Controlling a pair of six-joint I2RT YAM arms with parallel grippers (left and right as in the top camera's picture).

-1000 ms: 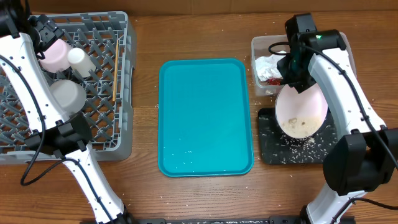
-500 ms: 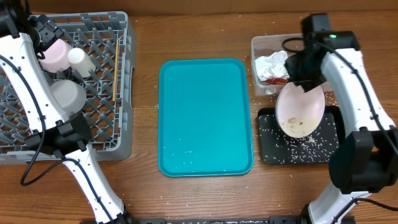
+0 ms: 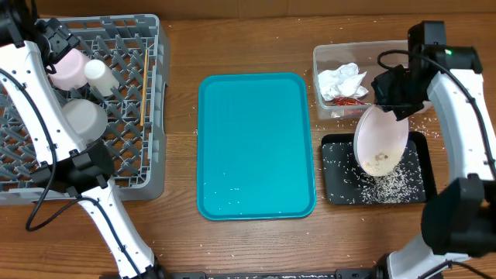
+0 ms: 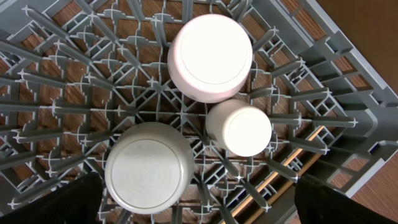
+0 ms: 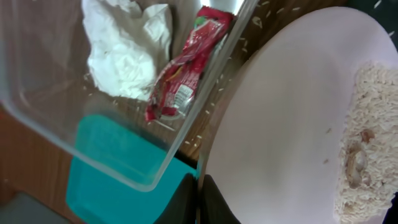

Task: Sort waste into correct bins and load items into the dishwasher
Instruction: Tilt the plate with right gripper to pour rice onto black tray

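Rice is sticking to the large white plate's low side (image 3: 380, 163), so the robot's right gripper should turn the plate more steeply over the black tray (image 3: 399, 180) before it loads the plate into the rack.
My right gripper (image 3: 394, 99) (image 5: 200, 200) is shut on the rim of the large white plate (image 3: 381, 138) (image 5: 286, 118). It holds the plate steeply tilted over the black tray (image 3: 341, 186). Rice (image 5: 373, 130) clings to the plate's low side, and a pile of rice (image 3: 387, 184) lies on the tray. The clear tub (image 3: 319, 54) holds the napkin (image 3: 341, 79) (image 5: 124, 50) and the red wrapper (image 3: 350, 99) (image 5: 186, 68). My left gripper (image 4: 199, 205) is open above the grey dish rack (image 3: 155, 139). In the rack sit the pink bowl (image 4: 210, 57), the white cup (image 4: 239, 127), the grey bowl (image 4: 149, 168) and the chopsticks (image 4: 292, 165).
The large teal tray (image 3: 256, 143) lies in the middle of the wooden table, between the rack and the bins. Loose rice grains are scattered on the wood around the tub and the black tray.
My right arm has carried the plate to the right and tipped it more steeply. More rice has slid off onto the black tray. The left arm has not moved.
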